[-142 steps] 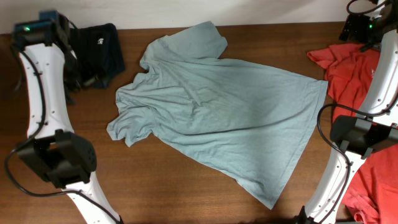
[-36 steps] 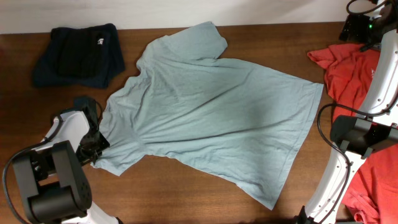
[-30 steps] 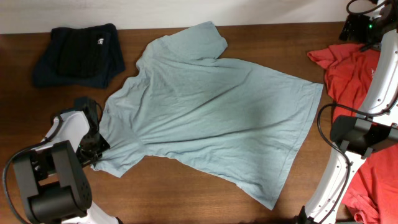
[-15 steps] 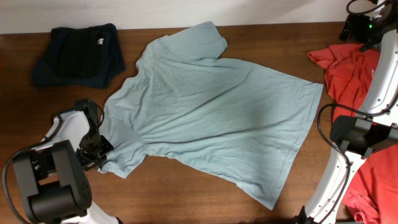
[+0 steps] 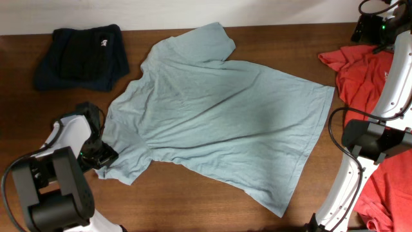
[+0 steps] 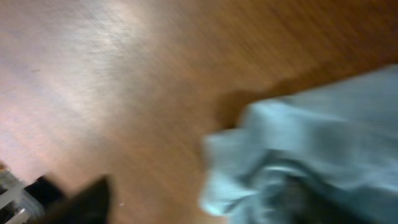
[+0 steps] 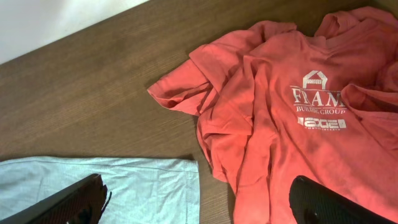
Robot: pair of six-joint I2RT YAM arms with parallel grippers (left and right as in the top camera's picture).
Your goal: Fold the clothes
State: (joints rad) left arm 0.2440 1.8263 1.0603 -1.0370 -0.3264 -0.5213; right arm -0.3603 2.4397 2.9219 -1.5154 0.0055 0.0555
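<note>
The T-shirt's near hem corner [image 5: 279, 209] is a long way from my left gripper at the sleeve, so my right gripper should move down and pinch that corner before the T-shirt is folded.
A light blue-grey T-shirt [image 5: 219, 122] lies spread flat across the middle of the table, collar to the upper left. My left gripper [image 5: 100, 156] sits low at the edge of the shirt's left sleeve [image 5: 125, 164]. In the blurred left wrist view, its jaws [image 6: 196, 200] look spread apart, with the sleeve's bunched edge [image 6: 249, 162] by the right finger. My right gripper [image 7: 198, 186] is open and empty, high above the shirt's hem corner [image 7: 155, 183] and a red shirt [image 7: 280, 106].
A folded dark navy garment [image 5: 84, 55] lies at the back left. The red shirt [image 5: 360, 71] lies crumpled at the right edge, with more red cloth [image 5: 386, 187] at the front right. The right arm [image 5: 393, 96] stands along the right side.
The left arm came down from the back left to the left sleeve and drew it out toward the front left. In the last half second its jaws spread apart. The right arm has not moved.
</note>
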